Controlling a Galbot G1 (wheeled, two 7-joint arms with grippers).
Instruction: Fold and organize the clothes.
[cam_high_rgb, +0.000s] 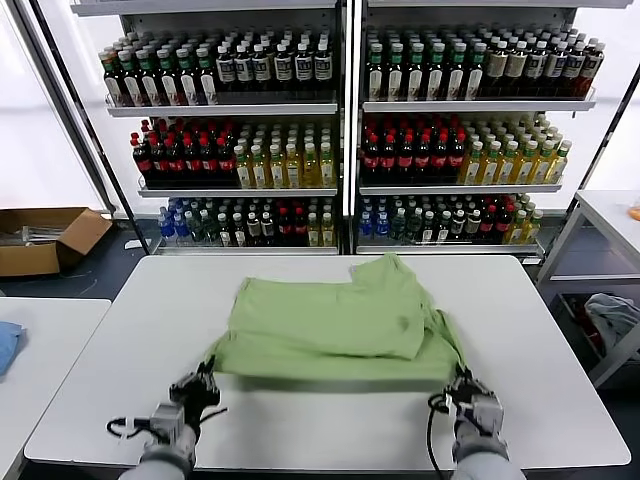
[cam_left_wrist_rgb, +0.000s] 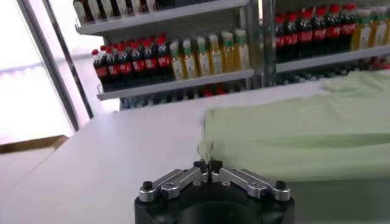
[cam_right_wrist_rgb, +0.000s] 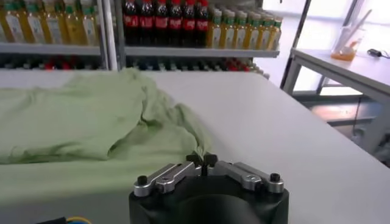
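Note:
A flap sticking out past the shirt's far edge (cam_high_rgb: 345, 281) is in view, so the robot's right gripper should put the shirt's near corner down flat, then reach across and grasp that flap (cam_high_rgb: 386, 266).
A light green shirt (cam_high_rgb: 340, 320) lies partly folded on the white table (cam_high_rgb: 120, 380), its near hem lifted off the surface. My left gripper (cam_high_rgb: 205, 378) is shut on the shirt's near left corner; the left wrist view shows the fabric (cam_left_wrist_rgb: 292, 134) pinched between the tips of that gripper (cam_left_wrist_rgb: 208, 164). My right gripper (cam_high_rgb: 463, 382) is shut on the near right corner; the right wrist view shows the cloth (cam_right_wrist_rgb: 91, 122) running into that gripper (cam_right_wrist_rgb: 202, 159). No logo or buttons show.
Shelves of bottles (cam_high_rgb: 340, 130) stand behind the table. A cardboard box (cam_high_rgb: 45, 240) lies on the floor at far left. A blue cloth (cam_high_rgb: 5, 345) lies on a side table at left. Another white table (cam_high_rgb: 610, 215) and a fabric bundle (cam_high_rgb: 610, 320) are at right.

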